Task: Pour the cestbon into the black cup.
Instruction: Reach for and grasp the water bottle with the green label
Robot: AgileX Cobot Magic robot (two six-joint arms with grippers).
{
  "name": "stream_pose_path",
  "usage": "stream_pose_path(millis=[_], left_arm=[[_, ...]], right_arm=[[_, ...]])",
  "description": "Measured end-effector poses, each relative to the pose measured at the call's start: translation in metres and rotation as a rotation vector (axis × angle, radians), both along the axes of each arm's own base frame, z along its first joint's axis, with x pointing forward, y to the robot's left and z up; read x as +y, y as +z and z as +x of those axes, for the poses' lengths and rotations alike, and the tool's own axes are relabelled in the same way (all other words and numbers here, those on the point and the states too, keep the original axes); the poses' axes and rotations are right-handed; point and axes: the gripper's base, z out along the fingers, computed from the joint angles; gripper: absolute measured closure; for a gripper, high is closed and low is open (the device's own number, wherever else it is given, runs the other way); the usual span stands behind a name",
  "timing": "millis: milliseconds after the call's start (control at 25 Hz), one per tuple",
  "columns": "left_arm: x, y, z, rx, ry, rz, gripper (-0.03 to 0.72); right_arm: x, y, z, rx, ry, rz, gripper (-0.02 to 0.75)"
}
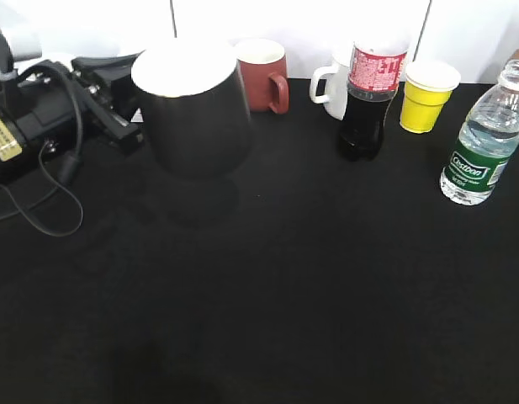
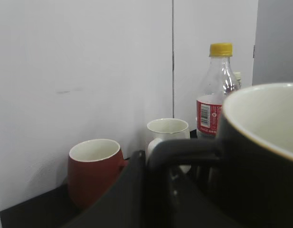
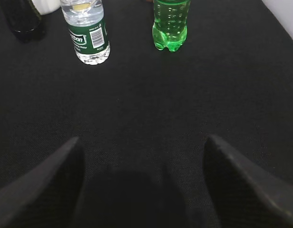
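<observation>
The cestbon stands far away from the black cup in my left gripper [image 1: 196, 114], so I should keep the cup still and first pick up the cestbon [image 1: 484, 143] with my right gripper.
The black cup [image 1: 192, 109], white inside, is held by its handle [image 2: 184, 146] in my left gripper [image 1: 123, 111] at the left of the table. It seems to hang a little above the cloth, upright, with a shadow below it. In the left wrist view the cup [image 2: 260, 161] fills the right side and the jaws [image 2: 155, 190] close around the handle. The cestbon [image 1: 483, 147], clear with a green label, stands upright at the far right. In the right wrist view it stands [image 3: 87, 35] far ahead on the left. My right gripper [image 3: 141, 142] is open and empty, well above the cloth.
A reddish-brown mug [image 1: 263, 74], a white mug [image 1: 333, 84], a dark cola bottle [image 1: 368, 97] with a red label and a yellow paper cup [image 1: 426, 97] stand along the back edge. A green soda bottle [image 3: 171, 23] stands to the right of the cestbon. Cables [image 1: 57, 181] trail at the left.
</observation>
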Motion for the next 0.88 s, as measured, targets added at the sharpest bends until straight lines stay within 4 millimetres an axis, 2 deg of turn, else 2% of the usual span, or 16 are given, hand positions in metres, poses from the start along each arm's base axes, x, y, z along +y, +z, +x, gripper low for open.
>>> stream_pose_path(millis=[160,240,280,320,440,520,680,760,880], left_arm=[[-0.001,0.001,0.0,-0.004,-0.005,0.001,0.643],[-0.002,0.001,0.0,-0.01,-0.018,0.009,0.643],[-0.002,0.001,0.0,-0.01,-0.02,0.01,0.643],[-0.002,0.001,0.0,-0.01,-0.02,0.01,0.643],[-0.002,0.001,0.0,-0.01,-0.021,0.01,0.643],[-0.002,0.001,0.0,-0.01,-0.021,0.01,0.643],[-0.002,0.001,0.0,-0.01,-0.021,0.01,0.643],[-0.002,0.001,0.0,-0.01,-0.021,0.01,0.643],[-0.002,0.001,0.0,-0.01,-0.021,0.01,0.643]], right_arm=[[0.0,0.005,0.003,-0.014,0.001,-0.001,0.146],[0.002,0.025,0.026,-0.138,0.024,0.022,0.146],[0.004,0.031,0.044,-0.174,0.043,0.051,0.146],[0.006,0.028,0.062,-0.177,0.076,0.047,0.146],[0.004,0.003,0.108,-0.234,0.099,-0.052,0.146],[-0.001,-0.02,0.131,-0.189,0.069,-0.075,0.146],[-0.008,-0.047,0.176,-0.124,0.012,-0.092,0.146],[-0.008,-0.06,0.191,-0.101,0.011,-0.076,0.146],[0.003,-0.081,0.211,-0.074,0.139,-0.065,0.146]])
